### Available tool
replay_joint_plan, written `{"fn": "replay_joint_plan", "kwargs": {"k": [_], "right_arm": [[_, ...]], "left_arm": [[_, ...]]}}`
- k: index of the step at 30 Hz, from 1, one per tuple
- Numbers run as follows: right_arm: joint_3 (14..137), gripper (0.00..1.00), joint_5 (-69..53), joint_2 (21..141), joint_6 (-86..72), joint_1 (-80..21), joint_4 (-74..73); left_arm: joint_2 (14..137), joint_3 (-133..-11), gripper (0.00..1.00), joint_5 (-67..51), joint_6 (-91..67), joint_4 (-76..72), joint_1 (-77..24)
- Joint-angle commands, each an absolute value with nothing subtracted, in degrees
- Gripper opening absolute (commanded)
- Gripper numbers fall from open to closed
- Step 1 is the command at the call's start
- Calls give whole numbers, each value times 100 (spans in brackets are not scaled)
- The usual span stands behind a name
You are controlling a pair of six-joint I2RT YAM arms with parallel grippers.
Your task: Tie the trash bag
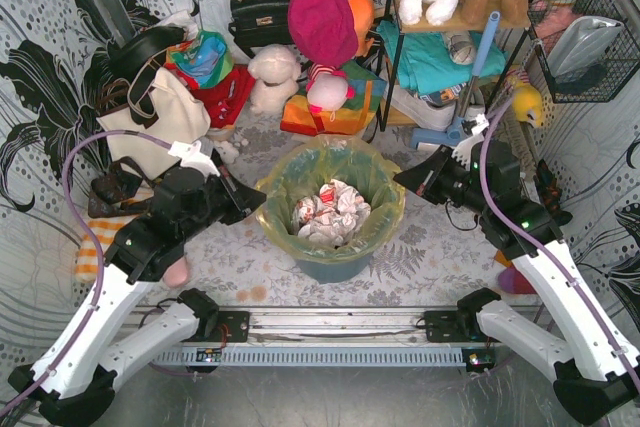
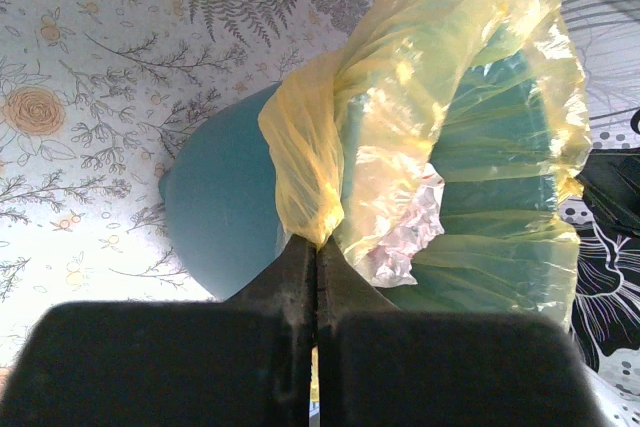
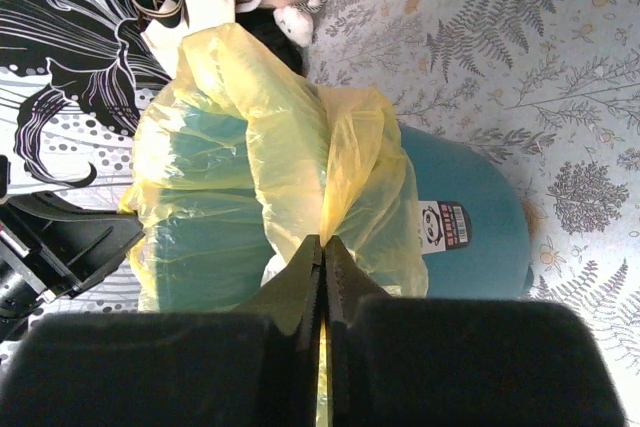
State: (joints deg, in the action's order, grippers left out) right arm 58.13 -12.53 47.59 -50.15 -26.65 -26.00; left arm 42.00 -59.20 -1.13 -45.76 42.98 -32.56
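Observation:
Next, my left gripper brings the trash bag's rim (image 1: 268, 217) back in over the bin's opening (image 1: 328, 197) before tying, because it is holding that rim stretched out past the bin's edge.
The yellow-green trash bag (image 1: 352, 169) lines a teal bin (image 1: 330, 265) in the middle of the floral cloth, with crumpled white paper (image 1: 330, 212) inside. My left gripper (image 1: 258, 205) is shut on the bag's left rim. In the left wrist view its jaws (image 2: 316, 243) pinch a bunched fold of the bag (image 2: 450, 97) beside the bin (image 2: 220, 217). My right gripper (image 1: 402, 180) is shut on the right rim. The right wrist view shows its jaws (image 3: 322, 240) clamped on a gathered pleat of the bag (image 3: 270, 127) above the bin (image 3: 470, 207).
A cream tote bag (image 1: 150, 117) and dark shoes (image 1: 110, 192) lie back left. A black handbag (image 1: 258, 15), stuffed toys (image 1: 272, 77) and folded cloths crowd the back. A shelf frame (image 1: 400, 57) and a wire basket (image 1: 585, 42) stand at the back right.

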Motion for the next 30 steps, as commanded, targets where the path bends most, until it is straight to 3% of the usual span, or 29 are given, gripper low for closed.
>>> {"fn": "replay_joint_plan", "kwargs": {"k": [1, 21, 26, 30], "right_arm": [[6213, 0, -1403, 4829, -4891, -2641, -2646], [7044, 0, -2258, 5911, -4851, -2755, -954], [7291, 0, -1489, 5824, -4503, -2768, -2168], [7052, 20, -800, 5303, -4466, -2765, -3066]], "left_arm": [[4298, -6397, 0, -213, -4318, 4383, -3234], [5844, -7827, 0, -894, -3496, 3403, -3234], [5897, -7646, 0, -835, -3483, 3358, -3230], [5835, -7419, 0, -768, -3501, 3469, -3234]]}}
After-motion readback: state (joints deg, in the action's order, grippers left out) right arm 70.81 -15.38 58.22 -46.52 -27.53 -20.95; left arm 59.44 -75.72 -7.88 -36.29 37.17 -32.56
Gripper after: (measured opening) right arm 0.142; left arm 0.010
